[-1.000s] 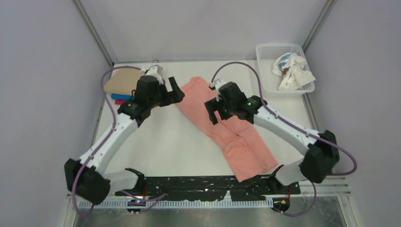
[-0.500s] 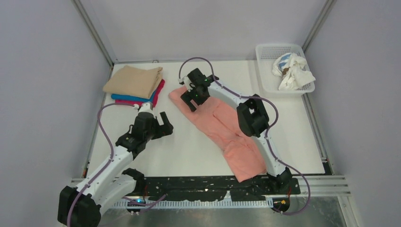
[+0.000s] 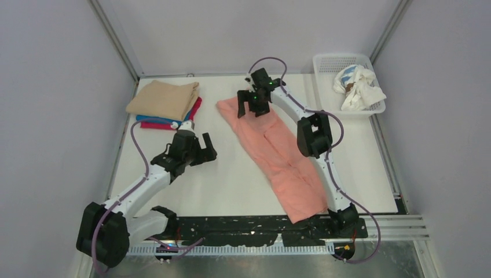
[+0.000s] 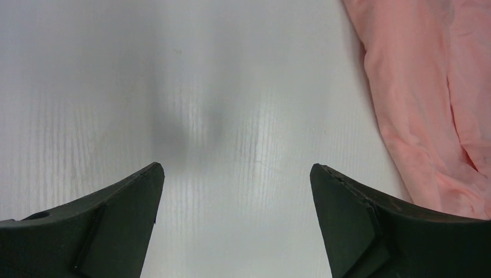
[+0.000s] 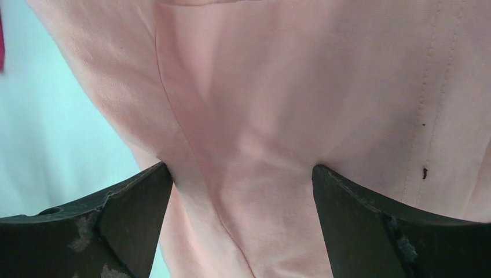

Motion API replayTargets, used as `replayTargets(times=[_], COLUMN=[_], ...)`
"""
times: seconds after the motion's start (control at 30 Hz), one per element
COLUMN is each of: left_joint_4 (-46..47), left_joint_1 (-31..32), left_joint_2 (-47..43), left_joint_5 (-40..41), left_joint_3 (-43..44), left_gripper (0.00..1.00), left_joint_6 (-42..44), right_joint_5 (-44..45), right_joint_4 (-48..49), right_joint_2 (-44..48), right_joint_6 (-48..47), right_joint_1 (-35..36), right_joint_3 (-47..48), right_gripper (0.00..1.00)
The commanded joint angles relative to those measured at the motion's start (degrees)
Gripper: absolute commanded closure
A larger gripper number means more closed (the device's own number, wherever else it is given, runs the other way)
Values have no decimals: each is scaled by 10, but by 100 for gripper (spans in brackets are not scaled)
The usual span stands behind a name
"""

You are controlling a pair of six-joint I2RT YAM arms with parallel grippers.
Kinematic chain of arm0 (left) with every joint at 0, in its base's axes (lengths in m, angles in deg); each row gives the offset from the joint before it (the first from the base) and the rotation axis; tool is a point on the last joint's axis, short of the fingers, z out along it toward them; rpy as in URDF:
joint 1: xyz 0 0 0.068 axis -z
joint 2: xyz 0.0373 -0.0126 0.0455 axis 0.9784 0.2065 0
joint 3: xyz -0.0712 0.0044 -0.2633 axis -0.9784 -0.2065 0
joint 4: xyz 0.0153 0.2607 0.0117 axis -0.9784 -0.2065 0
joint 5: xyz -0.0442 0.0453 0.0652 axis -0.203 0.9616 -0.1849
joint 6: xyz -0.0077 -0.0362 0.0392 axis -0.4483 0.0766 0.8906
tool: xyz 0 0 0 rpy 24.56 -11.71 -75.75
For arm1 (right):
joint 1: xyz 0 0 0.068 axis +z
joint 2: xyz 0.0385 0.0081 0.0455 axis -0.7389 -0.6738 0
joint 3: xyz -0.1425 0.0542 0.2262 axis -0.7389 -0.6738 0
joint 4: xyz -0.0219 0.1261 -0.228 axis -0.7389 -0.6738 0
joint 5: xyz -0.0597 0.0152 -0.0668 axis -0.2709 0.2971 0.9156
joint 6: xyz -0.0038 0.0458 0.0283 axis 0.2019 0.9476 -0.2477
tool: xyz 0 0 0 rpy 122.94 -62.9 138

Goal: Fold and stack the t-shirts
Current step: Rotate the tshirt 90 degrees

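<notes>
The salmon-pink t-shirt's strip (image 3: pixel 268 145) lies at a slant. My right gripper should leave the strip's far end, and my left gripper should pull the strip's near end (image 3: pixel 304 202) straight before I fold it.
The salmon-pink t-shirt (image 3: pixel 278 153) lies as a long folded strip running diagonally from the back middle of the table to the near right. My right gripper (image 3: pixel 253 106) is stretched out over its far end. It is open, with its fingertips set wide apart and down on the pink cloth (image 5: pixel 243 116). My left gripper (image 3: pixel 209 147) hangs open over bare table, left of the strip, whose edge (image 4: pixel 428 110) shows at the right of the left wrist view. At the back left a tan t-shirt (image 3: pixel 164 98) tops a folded stack, over a blue one (image 3: pixel 156 120) and a magenta one (image 3: pixel 195 109).
A white mesh basket (image 3: pixel 322 81) at the back right corner holds crumpled white cloth (image 3: pixel 359 87). Grey walls close in the table on three sides. The arm bases and a black rail (image 3: pixel 260 229) run along the near edge.
The left arm has drawn back from beside the stack to the near left. The right arm has reached out from mid-strip to the shirt's far end, which has shifted slightly.
</notes>
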Motion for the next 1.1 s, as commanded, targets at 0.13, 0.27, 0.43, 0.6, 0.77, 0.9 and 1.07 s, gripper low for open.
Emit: replayTargets(times=[0.13, 0.27, 0.43, 0.6, 0.77, 0.9, 1.07], left_joint_4=[19, 21, 10, 6, 25, 29, 30], left_joint_1=[-1, -1, -1, -1, 7, 72, 225], left_joint_2=[61, 89, 101, 76, 55, 51, 81], left_joint_5=[-5, -14, -23, -35, -96, -111, -130], left_joint_3=[70, 89, 97, 87, 74, 83, 130], left_gripper=[0, 0, 0, 0, 0, 0, 0], left_joint_6=[17, 19, 11, 5, -3, 16, 74], right_joint_5=[-26, -46, -25, 4, 8, 26, 126], right_joint_4=[10, 101, 228, 265, 241, 197, 210], right_joint_2=[-50, -61, -76, -90, 4, 141, 409], right_joint_6=[149, 223, 335, 397, 300, 208, 161], right_joint_1=[-112, -140, -133, -126, -109, -97, -102], right_joint_3=[62, 69, 69, 103, 53, -63, -394], right_gripper=[5, 5, 5, 5, 5, 5, 5])
